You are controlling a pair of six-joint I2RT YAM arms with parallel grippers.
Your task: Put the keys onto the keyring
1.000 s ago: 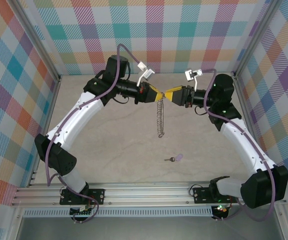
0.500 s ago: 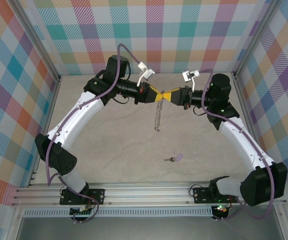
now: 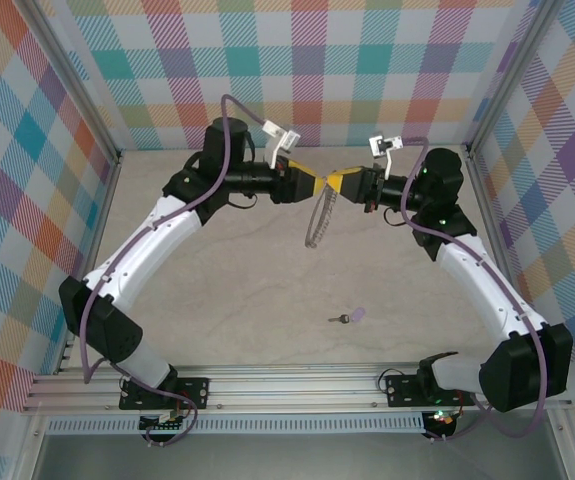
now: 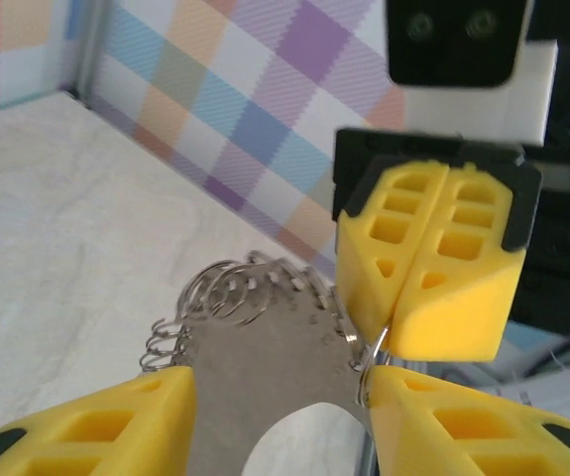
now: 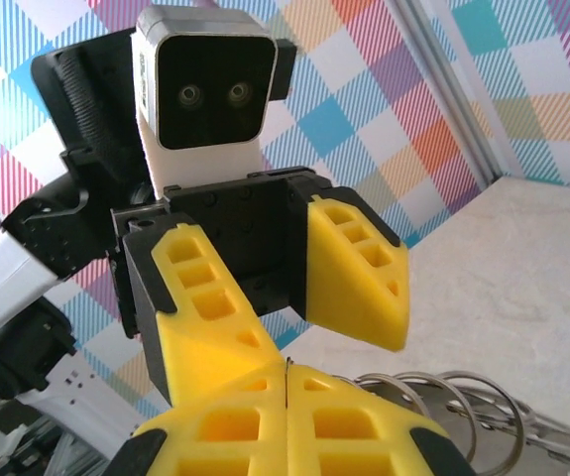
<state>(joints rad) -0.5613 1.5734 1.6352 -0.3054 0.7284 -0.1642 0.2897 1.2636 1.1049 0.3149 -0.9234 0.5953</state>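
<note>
The keyring's top wire (image 4: 367, 373) rests against the edge of my left gripper's finger, so next my left gripper tilts and gets the wire (image 4: 378, 343) into the middle of its fingers before it closes.
The keyring (image 3: 317, 222), a flat silver metal ring with small wire rings through its rim, hangs in the air at the back of the table. My right gripper (image 3: 336, 184) is shut on its top wire, and the thin wire shows pinched between its yellow pads (image 5: 286, 382). My left gripper (image 3: 316, 185) faces it tip to tip with its jaws apart on either side of the ring's upper part (image 4: 283, 397). The ring's loops (image 4: 227, 290) show between those fingers. The key (image 3: 350, 316), tiny with a dark head and a lilac tag beside it, lies on the table nearer the front.
The checked walls stand close behind both grippers. The aluminium rail (image 3: 297, 388) with the arm bases runs along the near edge. Open marbled tabletop (image 3: 237, 300) lies between the hanging ring and the rail.
My left gripper has opened and let go of the ring's top, which my right gripper now holds alone. Both grippers shifted slightly toward the back, and the ring swung left.
</note>
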